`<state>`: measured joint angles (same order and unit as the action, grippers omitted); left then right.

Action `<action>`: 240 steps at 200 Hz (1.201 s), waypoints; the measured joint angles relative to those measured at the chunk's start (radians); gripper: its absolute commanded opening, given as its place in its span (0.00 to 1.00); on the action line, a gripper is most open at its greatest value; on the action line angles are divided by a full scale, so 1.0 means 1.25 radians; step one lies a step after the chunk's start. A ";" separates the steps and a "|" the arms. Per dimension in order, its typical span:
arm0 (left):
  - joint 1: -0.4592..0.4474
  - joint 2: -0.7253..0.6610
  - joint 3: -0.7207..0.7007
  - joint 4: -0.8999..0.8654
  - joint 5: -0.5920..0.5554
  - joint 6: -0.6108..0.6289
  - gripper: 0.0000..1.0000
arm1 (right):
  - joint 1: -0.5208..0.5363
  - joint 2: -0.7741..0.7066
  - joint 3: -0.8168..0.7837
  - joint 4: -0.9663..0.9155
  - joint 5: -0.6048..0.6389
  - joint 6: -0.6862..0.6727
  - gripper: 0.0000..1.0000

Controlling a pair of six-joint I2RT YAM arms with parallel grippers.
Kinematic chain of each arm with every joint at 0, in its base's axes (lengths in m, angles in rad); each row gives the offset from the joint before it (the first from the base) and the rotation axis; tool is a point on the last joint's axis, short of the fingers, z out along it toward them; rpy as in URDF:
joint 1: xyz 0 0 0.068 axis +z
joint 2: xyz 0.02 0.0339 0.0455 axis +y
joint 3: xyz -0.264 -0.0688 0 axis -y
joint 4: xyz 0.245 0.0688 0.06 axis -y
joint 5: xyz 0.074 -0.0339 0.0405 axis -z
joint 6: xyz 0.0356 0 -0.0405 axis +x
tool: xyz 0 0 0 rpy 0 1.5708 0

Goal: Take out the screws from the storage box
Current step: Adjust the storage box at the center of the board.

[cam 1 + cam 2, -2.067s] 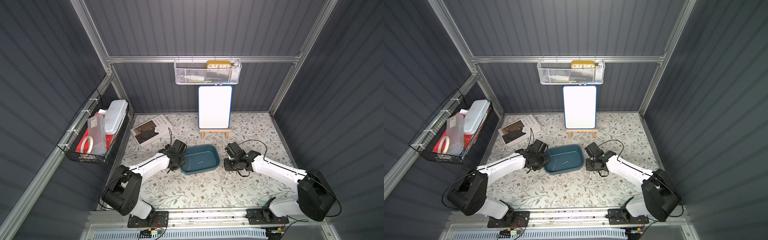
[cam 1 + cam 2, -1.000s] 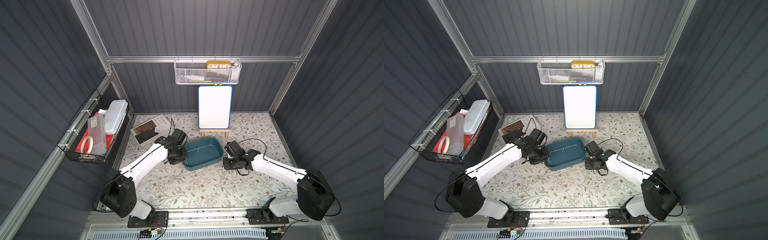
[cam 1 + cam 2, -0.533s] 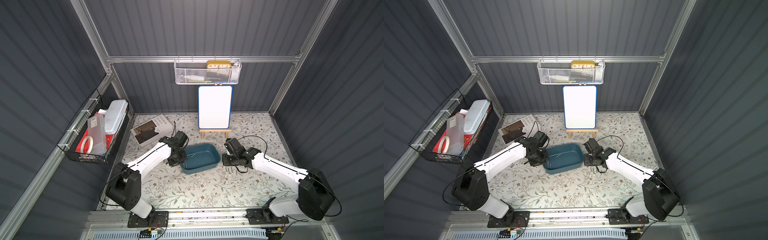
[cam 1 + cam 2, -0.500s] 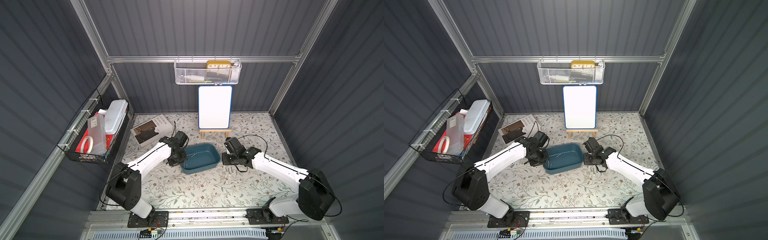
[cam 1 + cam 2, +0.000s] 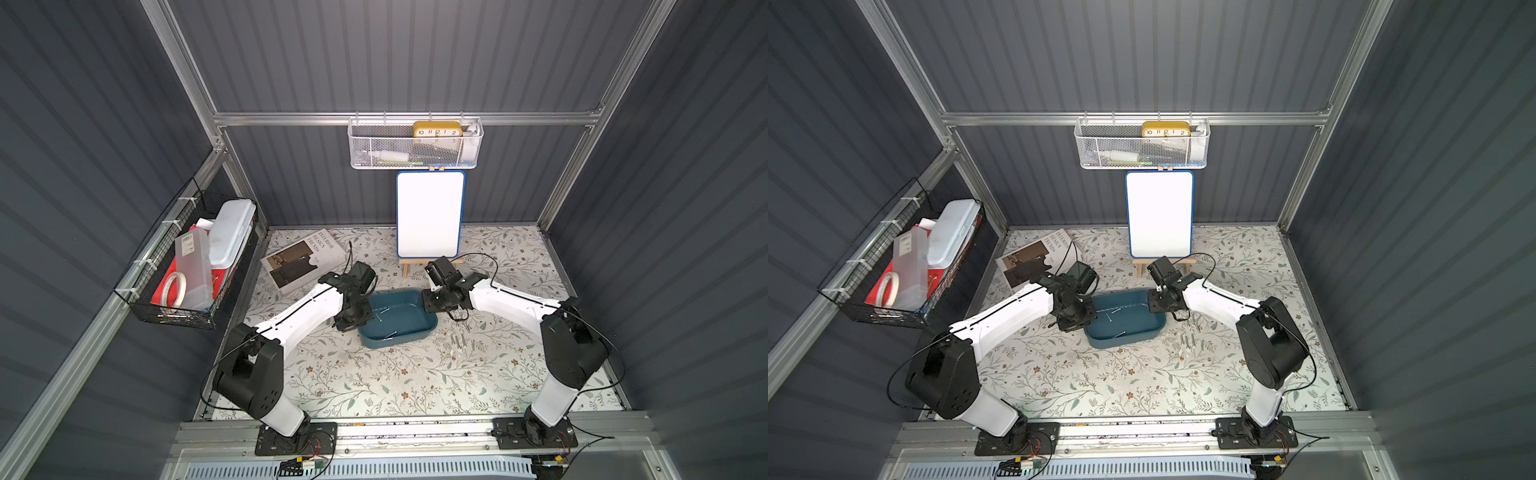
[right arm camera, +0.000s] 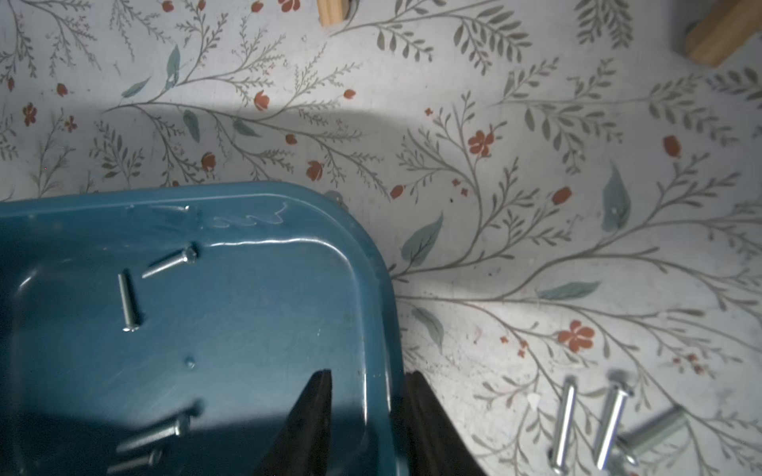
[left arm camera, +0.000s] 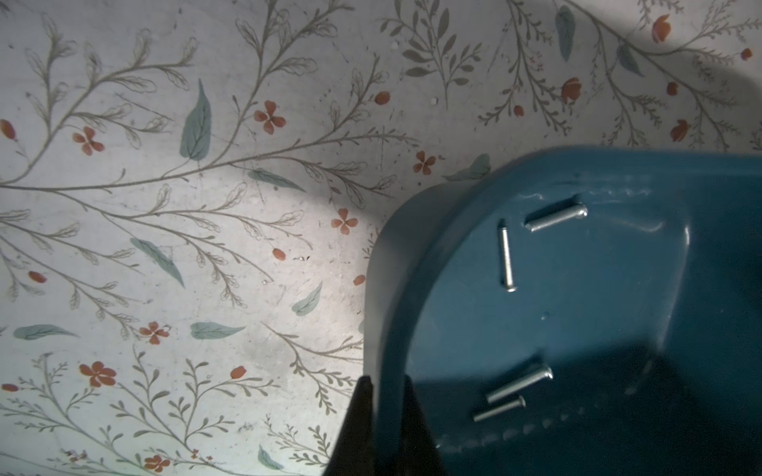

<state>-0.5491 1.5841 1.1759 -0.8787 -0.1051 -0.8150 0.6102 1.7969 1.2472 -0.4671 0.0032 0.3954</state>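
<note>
Screws are near the storage box's back side (image 7: 627, 178), so the robot's left gripper should open and let go of the storage box's rim, and the right gripper should pull those screws (image 7: 556, 218) clear first.
The storage box (image 5: 395, 338) (image 5: 1121, 338), a teal tray, sits level on the floral table between both arms. Several silver screws (image 7: 556, 217) (image 6: 128, 303) lie on its floor. Three more screws (image 6: 563, 424) (image 5: 457, 341) lie on the table just right of the box. My left gripper (image 7: 387, 383) (image 5: 360, 316) is shut on the box's left rim (image 7: 383, 268). My right gripper (image 6: 369, 377) (image 5: 434, 305) straddles the right rim (image 6: 381, 288): the outer finger (image 6: 420, 408) rests against the wall, while the inner finger (image 6: 317, 408) stands clear of it.
A whiteboard (image 5: 429, 220) on a wooden easel stands just behind the box, its feet (image 6: 330, 12) close to my right gripper. A book (image 5: 303, 262) lies at the back left. A black wire basket (image 5: 187, 266) hangs on the left wall, a white mesh basket (image 5: 415, 145) on the back wall.
The box, raised and tilted by my left arm a second ago, is back down flat. Screws now lie on the table to its right. My right gripper's jaws have widened.
</note>
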 measured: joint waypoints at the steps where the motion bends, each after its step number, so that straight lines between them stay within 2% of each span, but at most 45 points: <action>1: 0.000 0.000 0.000 0.000 0.000 0.000 0.01 | 0.000 0.002 0.001 -0.001 0.001 0.000 0.30; 38: 0.000 -0.003 0.018 -0.001 0.019 0.003 0.06 | 0.003 0.067 0.017 -0.056 -0.002 -0.004 0.32; 105: 0.005 -0.004 0.033 0.012 0.006 -0.001 0.26 | 0.005 0.060 0.011 -0.072 -0.003 -0.004 0.21; 123: 0.005 -0.004 0.033 0.025 0.000 -0.003 0.27 | 0.006 0.060 0.006 -0.075 -0.002 0.002 0.17; 140: 0.006 -0.004 0.032 0.039 -0.003 -0.004 0.38 | 0.006 0.060 0.006 -0.077 -0.005 0.010 0.15; 164: 0.008 -0.004 0.030 0.063 -0.007 -0.009 0.46 | 0.006 0.060 0.006 -0.076 -0.009 0.016 0.15; 204: 0.010 -0.006 -0.010 0.114 -0.006 -0.022 0.57 | 0.008 0.056 0.006 -0.085 -0.004 0.027 0.14; 232: 0.010 -0.016 -0.053 0.153 -0.008 -0.033 0.73 | 0.011 0.052 0.006 -0.107 0.004 0.031 0.15; 240: 0.010 -0.020 -0.062 0.157 -0.011 -0.036 0.80 | 0.011 0.052 0.006 -0.113 0.006 0.033 0.15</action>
<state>-0.5369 1.5597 1.0988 -0.6819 -0.1184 -0.8604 0.6243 1.8614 1.2545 -0.6079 0.0109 0.4366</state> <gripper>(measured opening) 0.715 0.146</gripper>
